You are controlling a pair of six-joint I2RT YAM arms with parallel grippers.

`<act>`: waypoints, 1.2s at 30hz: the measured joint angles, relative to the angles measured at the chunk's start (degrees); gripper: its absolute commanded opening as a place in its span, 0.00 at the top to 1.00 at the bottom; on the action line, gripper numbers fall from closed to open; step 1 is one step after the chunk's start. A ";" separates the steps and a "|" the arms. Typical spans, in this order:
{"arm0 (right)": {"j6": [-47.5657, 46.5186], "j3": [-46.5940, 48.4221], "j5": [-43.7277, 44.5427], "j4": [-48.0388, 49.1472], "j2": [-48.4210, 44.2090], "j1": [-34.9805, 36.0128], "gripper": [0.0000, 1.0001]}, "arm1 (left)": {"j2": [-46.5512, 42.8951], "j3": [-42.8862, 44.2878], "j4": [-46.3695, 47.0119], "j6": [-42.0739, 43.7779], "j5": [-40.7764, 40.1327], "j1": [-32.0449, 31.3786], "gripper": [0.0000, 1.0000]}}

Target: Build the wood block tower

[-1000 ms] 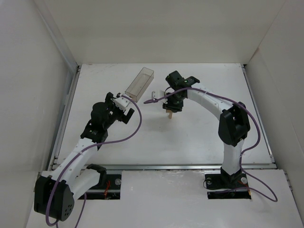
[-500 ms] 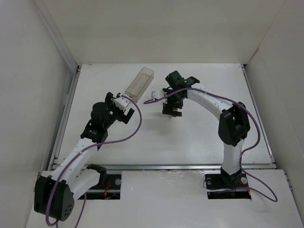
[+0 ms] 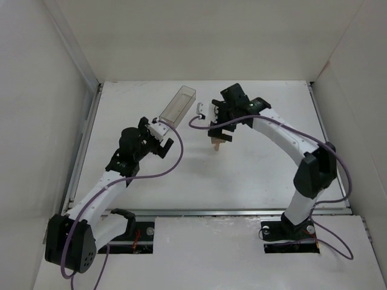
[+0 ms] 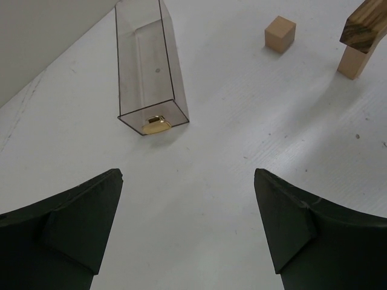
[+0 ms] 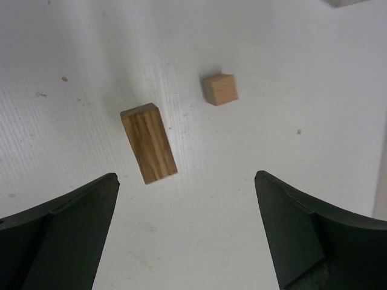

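Observation:
The robot's right gripper is hovering above the tower [image 3: 216, 141] and blocks the left gripper, so the right gripper should move away before the left gripper stacks the tan cube [image 4: 280, 34].
The wood block tower [image 3: 216, 142] stands mid-table: a dark-grained block [image 4: 364, 25] rests on a paler upright block [image 4: 353, 61]. From above, the grained block [image 5: 149, 143] lies just beyond my right gripper [image 5: 186, 178], whose jaws stand wide open and hold nothing. A small tan cube [image 5: 219, 89] sits loose on the table past the tower, also seen as the cube [image 4: 280, 33] in the left wrist view. My left gripper [image 4: 187, 175] is open and empty, facing the near end of the clear box. In the top view the right gripper [image 3: 221, 123] hovers just behind the tower.
A clear plastic box [image 3: 178, 106] stands upright, its open top facing up, at the back left, with a small gold piece [image 4: 155, 124] inside its near end. White walls enclose the table on three sides. The left gripper [image 3: 161, 135] is close to the box's near end.
The right gripper has opened, let go of the grained block on the tower and drawn back and up from it. The left arm has shifted slightly.

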 measured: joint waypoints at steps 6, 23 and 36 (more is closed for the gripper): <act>7.98 -7.19 -0.63 13.79 -15.26 -3.08 0.00 | 7.39 5.86 -0.85 0.92 3.52 0.00 0.11; 41.03 -11.65 9.25 39.56 -19.52 -12.52 0.00 | 59.95 67.49 -24.11 18.71 22.16 -2.75 0.15; 42.27 -16.11 8.22 40.00 -15.69 -13.00 0.00 | 75.49 75.32 -30.34 22.58 25.35 -8.87 0.09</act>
